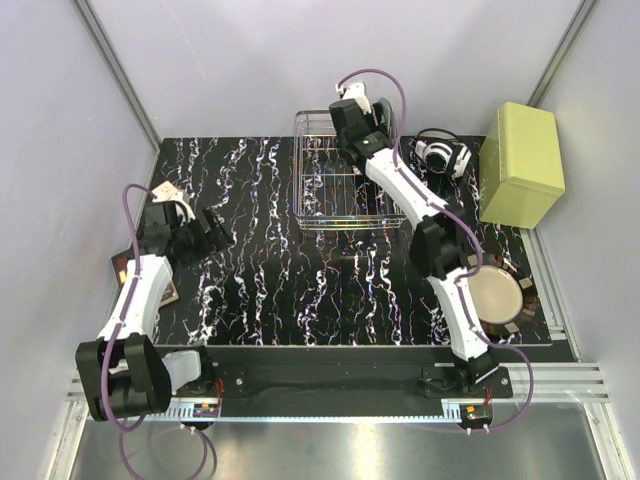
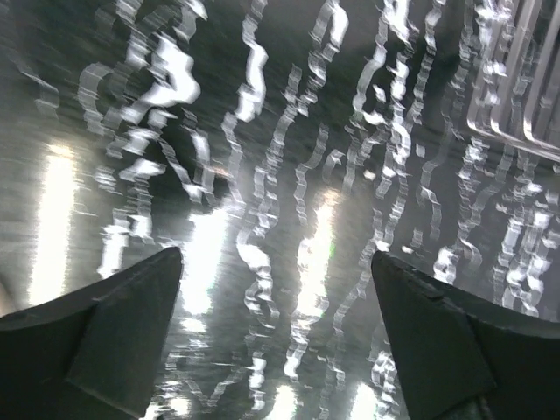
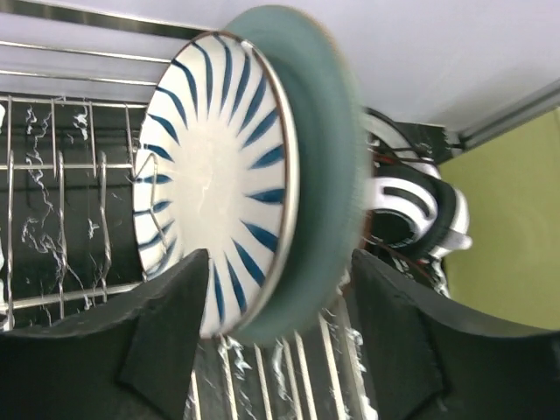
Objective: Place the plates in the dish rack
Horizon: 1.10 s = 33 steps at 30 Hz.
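The beige plate [image 1: 496, 296] is lying flat near the side wall. Next, my left gripper moves it to the open space [image 1: 350, 288] in front of the rack first.
The silver wire dish rack [image 1: 335, 190] stands at the back middle of the table. In the right wrist view a white plate with dark radial stripes [image 3: 214, 175] and a teal plate [image 3: 319, 166] stand on edge side by side in the rack [image 3: 61, 175]. My right gripper [image 3: 280, 293] is open, one finger on each side of the two plates' lower edges; in the top view it [image 1: 365, 112] is at the rack's far right corner. A beige plate with a dark brown rim [image 1: 497, 293] lies flat at the right. My left gripper [image 1: 215, 235] is open and empty over bare table [image 2: 276, 271].
A yellow-green box [image 1: 520, 165] stands at the back right, with white and black headphones [image 1: 440, 153] between it and the rack. A dark flat thing [image 1: 122, 265] lies partly hidden under the left arm. The rack's corner [image 2: 525, 96] shows in the left wrist view.
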Motion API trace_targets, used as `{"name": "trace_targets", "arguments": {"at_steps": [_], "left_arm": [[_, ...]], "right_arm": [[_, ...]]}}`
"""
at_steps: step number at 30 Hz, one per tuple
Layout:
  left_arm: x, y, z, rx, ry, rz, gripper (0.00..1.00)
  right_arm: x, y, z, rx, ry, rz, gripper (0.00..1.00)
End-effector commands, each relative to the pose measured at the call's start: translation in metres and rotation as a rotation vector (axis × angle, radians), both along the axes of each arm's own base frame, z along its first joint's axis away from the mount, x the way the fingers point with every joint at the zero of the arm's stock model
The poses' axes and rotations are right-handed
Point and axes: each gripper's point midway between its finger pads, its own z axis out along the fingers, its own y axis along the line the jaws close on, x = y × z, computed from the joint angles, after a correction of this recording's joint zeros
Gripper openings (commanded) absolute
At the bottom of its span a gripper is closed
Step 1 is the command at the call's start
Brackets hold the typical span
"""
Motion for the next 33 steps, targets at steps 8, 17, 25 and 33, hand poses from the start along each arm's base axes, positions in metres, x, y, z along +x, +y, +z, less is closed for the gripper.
{"name": "trace_targets", "arguments": {"at_steps": [8,17,25,33], "left_arm": [[-0.024,-0.161,0.050,-0.194,-0.136,-0.412,0.92],[-0.037,-0.321,0.051,-0.255,-0.222,-0.690,0.91],[-0.066,-0.456,0.033,-0.432,-0.182,-0.797,0.87],[-0.076,-0.552,0.007,-0.449,-0.233,-0.832,0.81]], "right_arm": [[-0.124,-0.074,0.131,0.123,-0.070,0.085,1.00],[-0.215,-0.177,0.078,0.228,0.119,-0.026,1.00],[-0.284,-0.248,0.016,0.292,0.298,-0.203,1.00],[-0.329,-0.255,0.006,0.309,0.273,-0.243,1.00]]}}
